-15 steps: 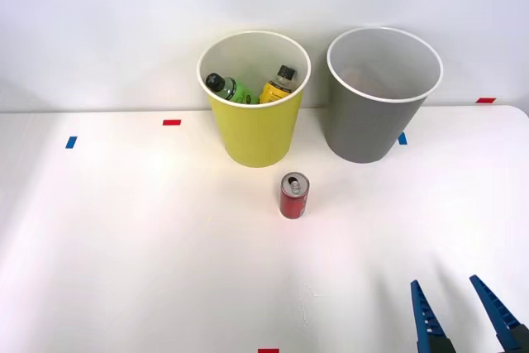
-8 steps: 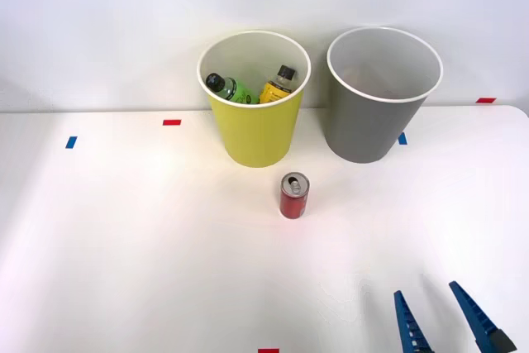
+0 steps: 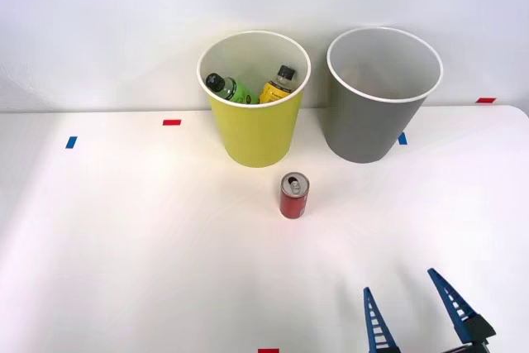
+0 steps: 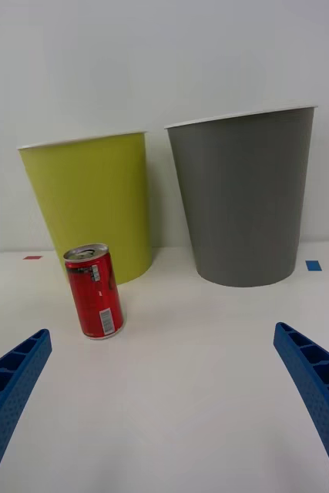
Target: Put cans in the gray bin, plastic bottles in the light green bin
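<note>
I expect the red can [image 3: 294, 196] to drop out of sight when I let go of it inside the bin, because the gray bin's near rim [image 3: 387, 101] hides the bin's deep bottom.
A small red can [image 3: 294, 195] [image 4: 94, 291] stands upright on the white table, just in front of the light green bin [image 3: 253, 134] [image 4: 93, 196]. A green bottle [image 3: 229, 88] and a yellow-orange bottle [image 3: 278, 84], both black-capped, lie inside that bin. To its right stands the gray bin [image 3: 378, 117] [image 4: 245, 196], with nothing visible in the part of its pale inside that shows. My right gripper [image 3: 401, 287] [image 4: 164, 350] hovers open near the table's front edge, to the right of and nearer than the can, with nothing between its blue fingers [image 3: 376, 322].
Small red tape marks [image 3: 172, 122] and blue tape marks [image 3: 71, 142] dot the table [image 3: 124, 237]; another red mark [image 3: 269, 350] sits at the front edge. A plain white wall [image 3: 99, 22] rises right behind the bins.
My right gripper has slid left and slightly forward over the table, toward the can, staying open. The can, bottles and bins have not moved.
</note>
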{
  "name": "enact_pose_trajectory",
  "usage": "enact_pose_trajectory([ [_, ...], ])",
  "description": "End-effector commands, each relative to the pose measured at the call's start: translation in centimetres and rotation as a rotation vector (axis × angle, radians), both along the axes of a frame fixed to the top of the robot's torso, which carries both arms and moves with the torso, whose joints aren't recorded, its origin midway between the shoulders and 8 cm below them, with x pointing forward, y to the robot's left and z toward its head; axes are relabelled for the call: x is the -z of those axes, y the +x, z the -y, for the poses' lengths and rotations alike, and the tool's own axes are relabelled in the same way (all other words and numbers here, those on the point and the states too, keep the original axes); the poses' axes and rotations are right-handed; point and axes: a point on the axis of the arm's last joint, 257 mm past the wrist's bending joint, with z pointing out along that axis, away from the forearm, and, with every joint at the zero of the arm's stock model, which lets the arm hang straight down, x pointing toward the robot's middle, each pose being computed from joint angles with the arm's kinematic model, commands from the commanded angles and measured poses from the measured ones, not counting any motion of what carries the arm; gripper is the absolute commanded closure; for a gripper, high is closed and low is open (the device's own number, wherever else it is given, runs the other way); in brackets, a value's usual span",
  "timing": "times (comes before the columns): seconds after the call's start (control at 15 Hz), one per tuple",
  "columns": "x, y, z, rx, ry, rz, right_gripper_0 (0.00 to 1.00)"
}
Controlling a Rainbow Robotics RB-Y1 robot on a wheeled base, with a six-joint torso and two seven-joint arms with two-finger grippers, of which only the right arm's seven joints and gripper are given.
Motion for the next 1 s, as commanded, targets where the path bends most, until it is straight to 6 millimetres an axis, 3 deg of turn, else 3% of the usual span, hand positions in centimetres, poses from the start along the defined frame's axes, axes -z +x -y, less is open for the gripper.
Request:
enact_pose_trajectory([
  [0.07, 0.2, 0.6, -1.3, 0.017, 0.007, -0.004, 0.00],
  [0.27, 0.3, 2.8, -2.3, 0.014, -0.016, -0.012, 0.00],
  [0.53, -0.1, 6.3, -5.2, -0.055, -0.017, -0.021, 0.00],
  [1.0, 1.4, 11.3, -8.1, -0.112, -0.006, 0.039, 0.00],
])
